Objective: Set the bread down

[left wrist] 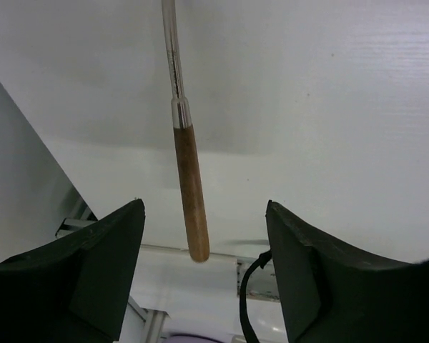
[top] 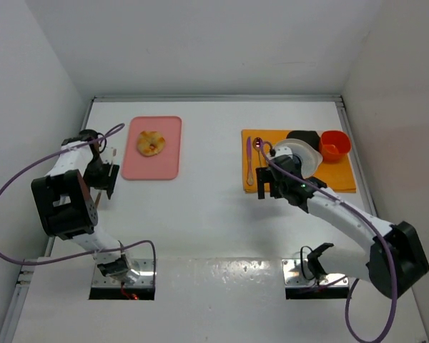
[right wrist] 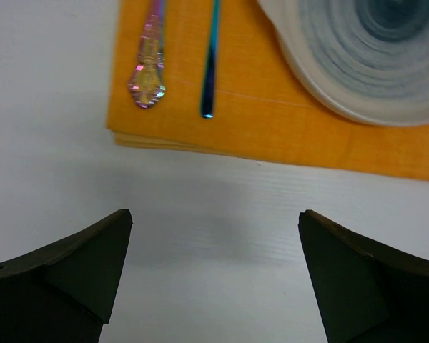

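I can see the pink tray lying loose (top: 150, 167) under the bread, so I should use my right gripper to pinch the tray's edge (top: 179, 148) facing the orange mat before my left gripper scoops up the bread.
The bread (top: 151, 143), a small golden-brown knotted bun, lies on the far half of a pink tray (top: 164, 168) at the back left. My left gripper (top: 108, 177) is open and empty just left of the tray's near corner, apart from the bread. In the left wrist view its jaws (left wrist: 204, 207) stand wide either side of the end of a wooden-handled metal tool (left wrist: 189, 186) on the table. My right gripper (top: 268, 189) is open and empty over bare table by the orange mat's near-left corner (right wrist: 216, 214). The bread shows in neither wrist view.
The orange mat (top: 343, 179) holds a white plate (top: 304, 153), a black bowl (top: 304, 136), a red cup (top: 334, 145) and a purple spoon (top: 249, 161). The right wrist view shows the spoon handle (right wrist: 148, 68), a thin teal handle (right wrist: 210, 71) and the plate (right wrist: 357, 64). Walls close the left, right and back.
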{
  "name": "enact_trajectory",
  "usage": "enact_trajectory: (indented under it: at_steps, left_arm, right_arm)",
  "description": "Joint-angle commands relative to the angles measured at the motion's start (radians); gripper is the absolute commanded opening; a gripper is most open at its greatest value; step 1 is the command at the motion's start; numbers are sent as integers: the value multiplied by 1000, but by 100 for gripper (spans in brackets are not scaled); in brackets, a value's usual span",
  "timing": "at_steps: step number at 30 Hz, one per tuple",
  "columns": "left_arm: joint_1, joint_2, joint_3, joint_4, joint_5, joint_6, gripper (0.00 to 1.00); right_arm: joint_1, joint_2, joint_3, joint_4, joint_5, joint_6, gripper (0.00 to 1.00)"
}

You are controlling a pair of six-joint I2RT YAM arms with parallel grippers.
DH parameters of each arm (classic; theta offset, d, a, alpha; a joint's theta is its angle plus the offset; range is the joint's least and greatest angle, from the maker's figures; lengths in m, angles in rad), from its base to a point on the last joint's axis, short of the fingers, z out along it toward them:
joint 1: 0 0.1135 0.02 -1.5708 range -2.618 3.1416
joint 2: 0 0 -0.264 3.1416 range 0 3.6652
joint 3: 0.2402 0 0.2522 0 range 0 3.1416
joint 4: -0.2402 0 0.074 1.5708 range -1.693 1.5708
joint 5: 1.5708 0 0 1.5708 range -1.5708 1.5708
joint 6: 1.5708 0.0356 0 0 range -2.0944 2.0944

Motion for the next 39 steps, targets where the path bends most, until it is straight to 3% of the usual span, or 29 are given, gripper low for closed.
enact_trajectory:
  at_steps: [1,6,13,14,21,24,29,34,39]
  left_arm:
    - [29,41,-47,50,23,-10,72]
    - [80,85,-46,82,77,-1,59]
    - [90,94,-24,82,97,28,40]
    - [90,94,-24,82,97,28,34]
    - [109,103,-33,82,126,38,18]
    - [120,113,-33,82,126,47,0]
    - [130,96,11,82,80,71,0]
    - [141,35,146,93,45,162,0]
    - [52,82,318,114,31,270,0]
  right_arm:
    - [65,83,74,88,-37,-34,100]
    - [106,291,272,123,-196,-45,100]
    - [125,519,505,183,-284,-17,99]
    - [126,537,541,187,-296,-5,97]
    - [126,778,691,270,-335,127,83]
    - [143,890,798,324,-339,219,77]
    - [172,1115,1069,322,-322,283,67]
    - [206,1260,1213,304,-290,311,60]
    - [229,1355,1317,229,-197,302,49]
